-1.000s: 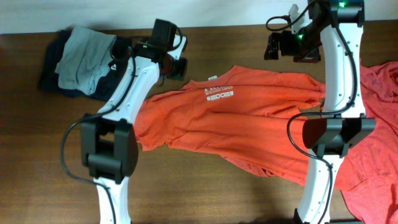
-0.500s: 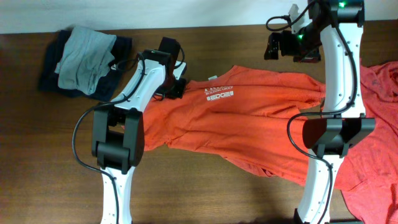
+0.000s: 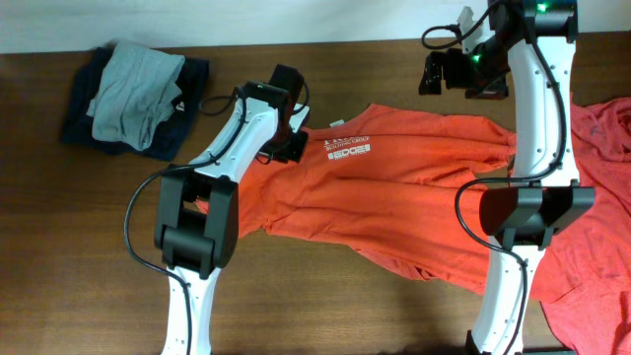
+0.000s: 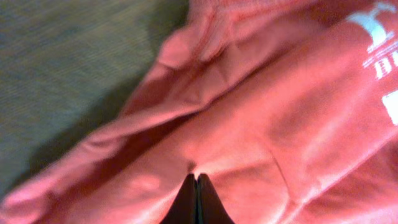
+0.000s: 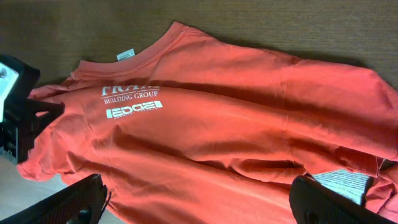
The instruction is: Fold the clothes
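Observation:
Next, I take the shoulder edge (image 4: 198, 86) next to the collar with my left gripper and pull it out before folding, because a fold covers the top of the white lettering (image 3: 345, 140).
An orange-red T-shirt (image 3: 394, 187) lies spread and rumpled across the middle of the table, its white chest lettering (image 3: 347, 151) facing up. A second orange-red shirt (image 3: 601, 197) lies crumpled at the right edge. My left gripper (image 3: 296, 146) is over the first shirt's left shoulder, beside the collar. In the left wrist view its tips (image 4: 196, 177) are pressed together against the fabric (image 4: 261, 124), with no fold seen between them. My right gripper (image 3: 461, 75) hangs open above the table's back, over the shirt (image 5: 217, 124). Its fingers (image 5: 68, 202) stand wide apart with nothing between them.
A pile of dark blue and grey clothes (image 3: 133, 94) sits at the back left. Bare wooden tabletop (image 3: 345, 306) shows along the front and at the left. Both arm bases stand at the front edge, and the right arm reaches across the first shirt's right side.
My left gripper has swung right, from the bare table beside the collar onto the shirt's shoulder, staying shut. The right arm and both shirts have not moved.

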